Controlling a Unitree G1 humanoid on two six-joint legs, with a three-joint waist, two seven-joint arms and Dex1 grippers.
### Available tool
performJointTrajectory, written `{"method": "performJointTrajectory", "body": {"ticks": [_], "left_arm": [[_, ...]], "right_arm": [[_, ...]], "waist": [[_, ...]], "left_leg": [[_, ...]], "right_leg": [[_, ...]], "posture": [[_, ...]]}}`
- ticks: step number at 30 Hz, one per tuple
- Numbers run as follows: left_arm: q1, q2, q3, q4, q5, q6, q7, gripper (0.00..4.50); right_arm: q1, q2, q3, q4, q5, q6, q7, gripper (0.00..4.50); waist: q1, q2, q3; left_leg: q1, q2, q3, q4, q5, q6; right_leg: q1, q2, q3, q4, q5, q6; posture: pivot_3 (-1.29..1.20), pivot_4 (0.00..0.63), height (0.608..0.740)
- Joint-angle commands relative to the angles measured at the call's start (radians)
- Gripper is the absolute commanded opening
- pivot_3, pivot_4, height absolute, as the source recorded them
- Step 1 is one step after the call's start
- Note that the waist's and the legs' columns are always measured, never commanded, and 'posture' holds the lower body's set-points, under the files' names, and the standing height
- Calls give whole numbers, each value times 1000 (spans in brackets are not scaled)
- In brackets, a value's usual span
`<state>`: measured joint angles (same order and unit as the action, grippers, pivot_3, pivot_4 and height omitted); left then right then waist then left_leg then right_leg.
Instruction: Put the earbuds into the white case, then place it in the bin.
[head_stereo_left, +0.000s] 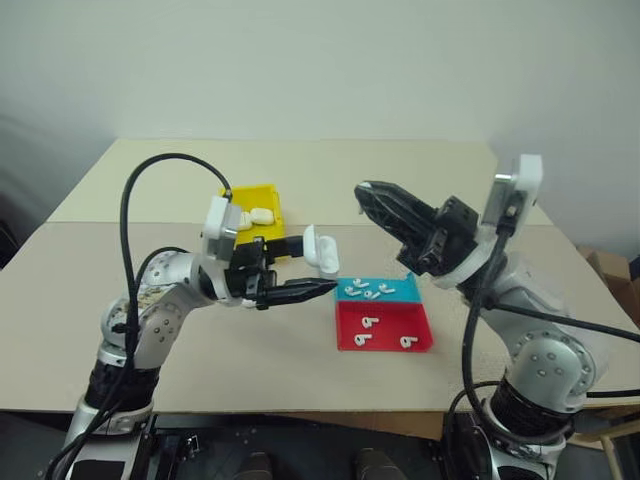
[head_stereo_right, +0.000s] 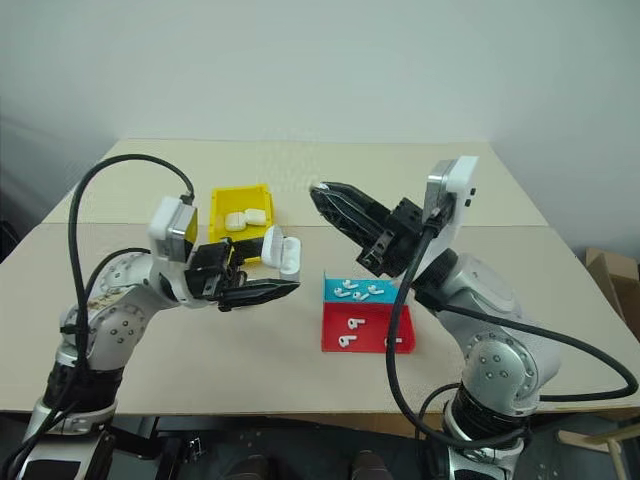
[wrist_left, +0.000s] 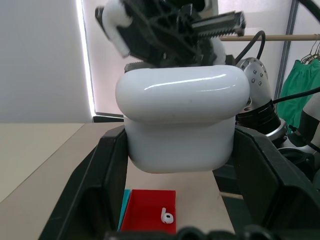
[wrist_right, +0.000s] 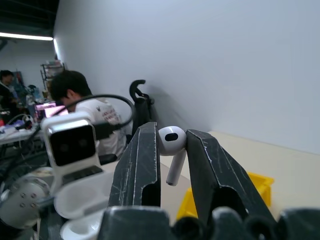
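Note:
My right gripper keeps going toward the case's empty slot (wrist_right: 86, 229) and lets go of the earbud there, as the earbud's stem (wrist_right: 176, 170) points down and the white case is open.
My left gripper (head_stereo_left: 318, 268) is shut on the white case (head_stereo_left: 322, 250), holding it above the table with its lid swung open. In the left wrist view the case (wrist_left: 182, 117) sits between both fingers. My right gripper (head_stereo_left: 364, 192) hovers higher, just right of the case, pointing toward it. It is shut on one earbud (wrist_right: 172, 146), whose stem hangs down between the fingers. More earbuds (head_stereo_left: 366, 292) lie in the two trays below. The yellow bin (head_stereo_left: 255, 190) stands behind my left gripper.
A shallow teal tray (head_stereo_left: 408, 291) sits just behind a red tray (head_stereo_left: 388, 336) right of centre, each with loose earbuds. White cases (head_stereo_left: 258, 216) rest inside the bin. A person (wrist_right: 80, 107) sits in the background beyond the table.

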<state>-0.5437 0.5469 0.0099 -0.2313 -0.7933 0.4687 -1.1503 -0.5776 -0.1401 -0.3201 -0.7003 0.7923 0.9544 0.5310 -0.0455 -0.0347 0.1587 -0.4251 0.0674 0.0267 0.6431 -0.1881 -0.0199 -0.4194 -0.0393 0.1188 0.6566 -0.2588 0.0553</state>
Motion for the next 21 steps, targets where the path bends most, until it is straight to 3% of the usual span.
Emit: {"method": "performJointTrajectory", "body": {"ticks": [1,8,21], "left_arm": [[-44,-9,7,18,-3,-27,-48,2808],[-106,-24,13,105,-1,-42,-146,2808],[-113,-47,21,98,17,-44,-143,2808]], "right_arm": [[4,-19,53,-45,56,-16,-55,697],[37,-77,169,-35,35,-85,-58,697],[57,-157,255,3,-12,-203,-50,697]], "waist": [[1,0,0],[-1,0,0],[-1,0,0]], "left_leg": [[0,0,0,0,0,0],[0,0,0,0,0,0],[0,0,0,0,0,0]], "right_leg": [[0,0,0,0,0,0],[0,0,0,0,0,0],[-1,0,0,0,0,0]], "posture": [[0,150,740],[0,150,740],[0,150,740]]}}
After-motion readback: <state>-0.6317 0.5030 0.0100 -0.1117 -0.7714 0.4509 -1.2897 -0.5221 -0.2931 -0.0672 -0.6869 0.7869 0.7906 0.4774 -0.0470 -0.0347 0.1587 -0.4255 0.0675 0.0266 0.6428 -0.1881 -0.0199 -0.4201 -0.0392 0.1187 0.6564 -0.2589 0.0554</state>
